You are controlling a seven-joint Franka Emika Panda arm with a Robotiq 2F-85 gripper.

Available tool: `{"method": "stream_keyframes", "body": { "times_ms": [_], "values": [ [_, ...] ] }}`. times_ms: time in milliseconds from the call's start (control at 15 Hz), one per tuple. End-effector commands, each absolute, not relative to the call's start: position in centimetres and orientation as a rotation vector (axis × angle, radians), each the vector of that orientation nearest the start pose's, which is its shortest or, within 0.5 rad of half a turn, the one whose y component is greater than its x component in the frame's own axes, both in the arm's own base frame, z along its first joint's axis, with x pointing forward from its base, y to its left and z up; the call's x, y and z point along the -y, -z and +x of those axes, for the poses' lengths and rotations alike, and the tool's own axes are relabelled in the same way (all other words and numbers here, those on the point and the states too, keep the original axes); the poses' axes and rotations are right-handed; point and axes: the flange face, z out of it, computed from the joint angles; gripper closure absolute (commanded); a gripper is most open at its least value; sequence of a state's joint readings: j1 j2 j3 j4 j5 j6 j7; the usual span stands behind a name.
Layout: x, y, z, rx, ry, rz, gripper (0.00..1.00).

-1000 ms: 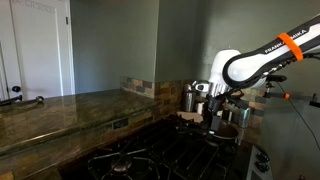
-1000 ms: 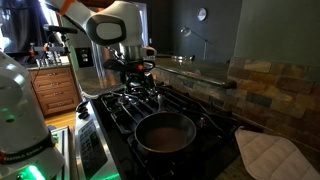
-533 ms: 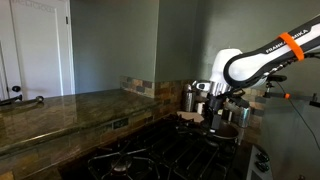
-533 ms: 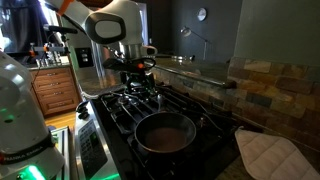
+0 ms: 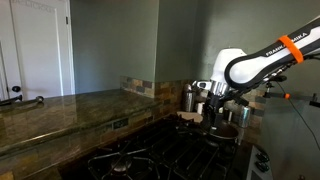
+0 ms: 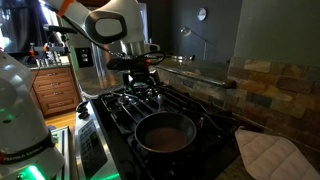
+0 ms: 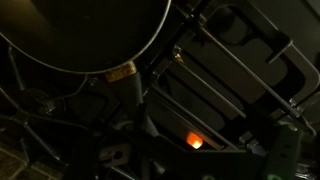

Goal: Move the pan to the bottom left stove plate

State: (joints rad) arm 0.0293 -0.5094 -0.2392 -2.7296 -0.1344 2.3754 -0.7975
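My gripper is open, with the pan's handle [image 7: 134, 98] pointing into the gap between its fingers. It should keep moving down toward the dark grip [image 7: 149, 130] until the fingers are on both sides of it.
The pan [image 6: 165, 132] is dark, round and shallow. It sits on the near burner of the black gas stove [image 6: 120, 108]. In the wrist view the pan's rim and base [image 7: 80, 30] fill the top left. My gripper [image 6: 140, 78] hangs over the far burner grates, apart from the pan and farther back than it. Its fingers look spread with nothing between them. In an exterior view the gripper [image 5: 215, 112] is low over the stove near the back wall, and the pan shows just to the right of it.
A shiny silver container [image 5: 190, 98] stands at the back by the tiled wall. A pale quilted oven mitt [image 6: 268, 152] lies beside the stove. A stone counter [image 5: 60, 110] runs along one side. Black grates [image 7: 240, 70] cover the burners.
The arm and gripper have shifted slightly above the far grates. The pan has not moved.
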Motion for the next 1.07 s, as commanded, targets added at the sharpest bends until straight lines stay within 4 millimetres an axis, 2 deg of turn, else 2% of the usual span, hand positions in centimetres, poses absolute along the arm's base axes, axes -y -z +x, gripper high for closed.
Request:
{"method": "stream_keyframes", "body": {
  "times_ms": [0, 200, 600, 1000],
  "values": [
    [8.4, -38.3, 38.0, 1.224, 0.244, -2.976, 0.0],
    [8.8, -37.8, 39.0, 1.289, 0.254, -2.964, 0.0],
    [9.7, -35.8, 40.9, 1.296, 0.231, -2.959, 0.0],
    [10.9, -34.8, 42.4, 1.308, 0.193, -2.963, 0.0]
  ]
}}
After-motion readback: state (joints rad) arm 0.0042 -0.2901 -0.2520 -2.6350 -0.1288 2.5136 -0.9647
